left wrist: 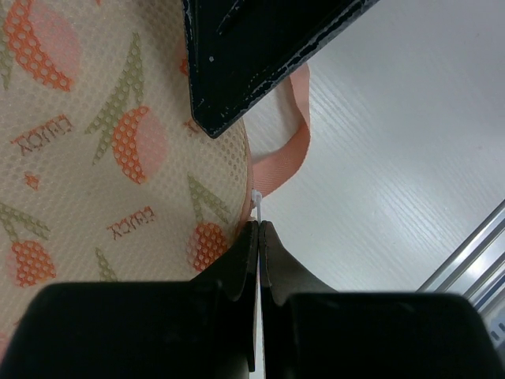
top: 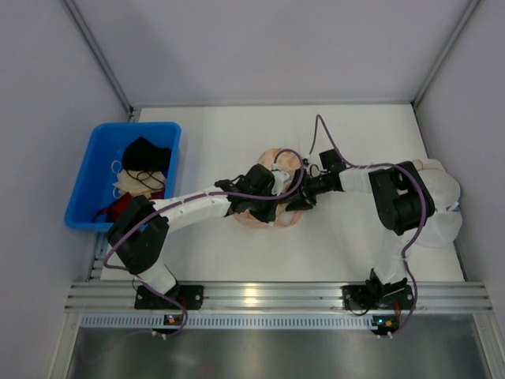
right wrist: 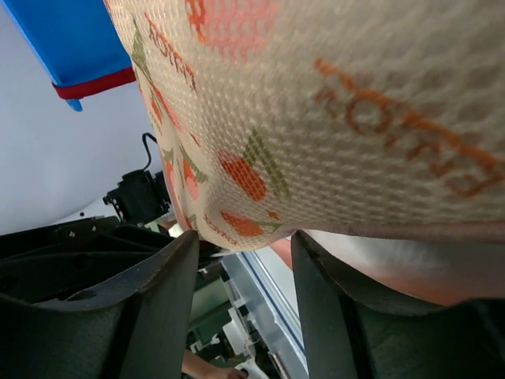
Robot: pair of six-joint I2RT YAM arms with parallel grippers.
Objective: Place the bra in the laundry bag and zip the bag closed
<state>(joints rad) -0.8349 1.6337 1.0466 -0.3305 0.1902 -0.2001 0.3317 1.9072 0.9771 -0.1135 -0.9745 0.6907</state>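
Observation:
The laundry bag's loose fabric (right wrist: pixel 245 225) has my right gripper open at it, so next my left gripper lets go of the white tab, backs off and comes back to the tab before zipping.
The laundry bag (top: pixel 288 160) is a peach mesh pouch with orange fruit print, lying mid-table under both wrists. In the left wrist view its printed lobe (left wrist: pixel 95 158) fills the left side, with a pink strap loop (left wrist: pixel 288 150) at its rim. My left gripper (left wrist: pixel 259 225) (top: pixel 278 207) is shut on a thin white tab (left wrist: pixel 257 207) at that rim. My right gripper (right wrist: pixel 245 241) (top: pixel 298 201) is open, its fingertips at the bag's bulging fabric (right wrist: pixel 355 103) and the fabric's edge between them. The bra is hidden.
A blue bin (top: pixel 170 134) at the left holds black, beige and red garments. White domed forms (top: pixel 442 205) lie at the right, behind the right arm. The aluminium rail (top: pixel 260 296) runs along the near table edge.

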